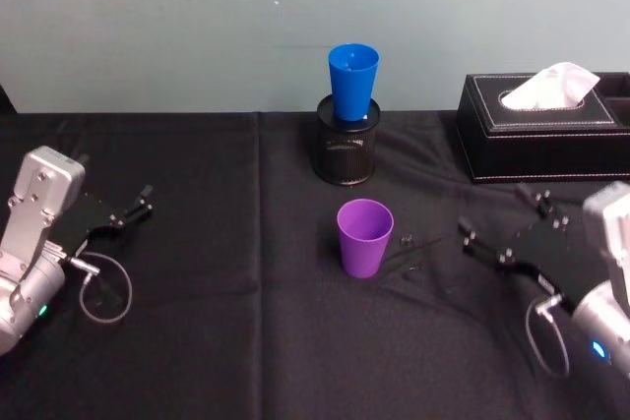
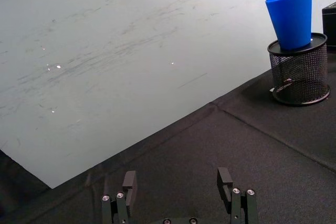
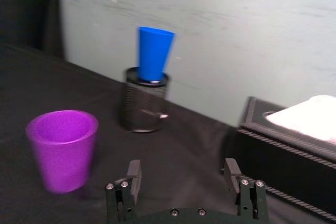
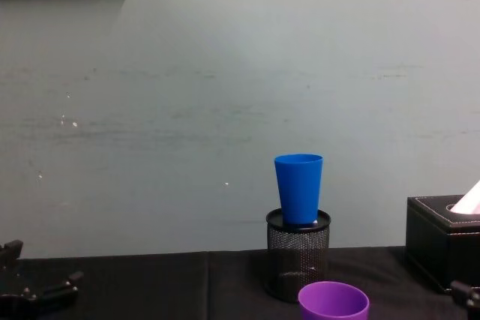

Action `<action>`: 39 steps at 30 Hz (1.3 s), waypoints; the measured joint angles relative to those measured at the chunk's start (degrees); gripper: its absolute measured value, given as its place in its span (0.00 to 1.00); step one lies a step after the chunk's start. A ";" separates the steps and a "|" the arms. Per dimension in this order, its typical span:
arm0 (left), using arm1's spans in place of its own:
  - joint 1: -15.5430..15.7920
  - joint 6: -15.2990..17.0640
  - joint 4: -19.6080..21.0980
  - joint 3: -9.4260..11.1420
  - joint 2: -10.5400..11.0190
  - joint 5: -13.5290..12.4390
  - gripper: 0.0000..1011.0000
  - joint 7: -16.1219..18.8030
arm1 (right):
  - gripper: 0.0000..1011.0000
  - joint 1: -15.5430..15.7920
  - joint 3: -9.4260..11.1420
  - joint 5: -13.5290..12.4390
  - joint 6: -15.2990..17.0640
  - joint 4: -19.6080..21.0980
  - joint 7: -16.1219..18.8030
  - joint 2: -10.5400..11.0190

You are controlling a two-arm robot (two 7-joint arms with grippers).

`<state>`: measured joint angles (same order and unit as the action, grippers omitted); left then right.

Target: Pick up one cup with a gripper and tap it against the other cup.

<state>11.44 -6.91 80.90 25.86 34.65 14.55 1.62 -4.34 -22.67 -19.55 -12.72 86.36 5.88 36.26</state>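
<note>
I expect the blue cup to stay standing when I tap the purple cup against it, because it sits flat on the pen holder's wide top.
The purple cup stands upright on the black cloth near the table's middle. Behind it the blue cup stands mouth up on the flat top of an upturned black mesh pen holder. My right gripper is held open above the cloth to the right of the purple cup, apart from it. At the far left my left gripper lies open and empty.
A black tissue box with a white tissue stands at the back right, just beyond my right gripper. A grey-green wall closes off the table's far edge behind the pen holder. Black cloth covers the whole table.
</note>
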 joint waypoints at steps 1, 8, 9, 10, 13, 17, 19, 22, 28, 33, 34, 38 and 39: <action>-0.01 0.00 0.00 0.00 0.00 0.00 0.99 0.00 | 0.99 1.10 0.19 -1.18 -0.59 0.65 1.57 0.36; 0.00 0.00 0.00 0.00 0.00 0.00 0.99 0.00 | 0.99 4.30 -0.29 -5.02 -2.77 2.37 8.69 1.10; 0.00 0.00 0.00 0.00 0.00 0.00 0.99 0.00 | 0.99 4.44 -0.47 -5.30 -2.98 2.40 9.53 1.08; 0.00 0.00 0.00 0.00 0.00 0.00 0.99 0.00 | 0.99 4.53 -0.89 -5.61 -3.18 2.40 10.87 0.91; 0.00 0.00 0.00 0.00 0.00 0.00 0.99 0.00 | 0.99 4.17 -1.91 -5.19 -2.87 2.17 12.54 0.13; 0.00 0.00 0.00 0.00 0.00 0.00 0.99 0.00 | 0.99 3.09 -2.84 -4.26 -2.01 1.52 13.63 -1.27; 0.00 0.00 0.00 0.00 0.00 0.00 0.99 0.00 | 0.99 2.20 -3.29 -3.98 -1.28 0.86 14.19 -2.31; 0.00 0.00 0.00 0.00 0.00 0.00 0.99 0.00 | 0.99 1.14 -3.64 -3.95 -0.29 -0.09 14.76 -3.49; 0.00 0.00 0.00 0.00 0.00 0.00 0.99 0.00 | 0.99 -1.93 -4.19 -3.72 2.09 -3.43 15.63 -6.79; 0.00 0.00 0.00 0.00 0.00 0.00 0.99 0.00 | 0.99 -4.48 -4.53 -2.64 2.99 -6.37 15.87 -9.32; 0.00 0.00 0.00 0.00 0.00 0.00 0.99 0.00 | 0.99 -4.86 -4.54 -2.52 3.04 -6.82 15.92 -9.70; 0.00 0.00 0.00 0.00 0.00 0.00 0.99 0.00 | 0.99 -6.90 -4.62 -1.72 3.34 -9.42 16.15 -11.79; 0.00 0.00 0.00 0.00 0.00 0.00 0.99 0.00 | 0.99 -7.23 -4.64 -1.59 3.40 -9.91 16.16 -12.18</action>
<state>11.43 -6.91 80.90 25.86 34.64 14.55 1.62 -11.57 -27.31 -21.15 -9.33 76.45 22.03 24.08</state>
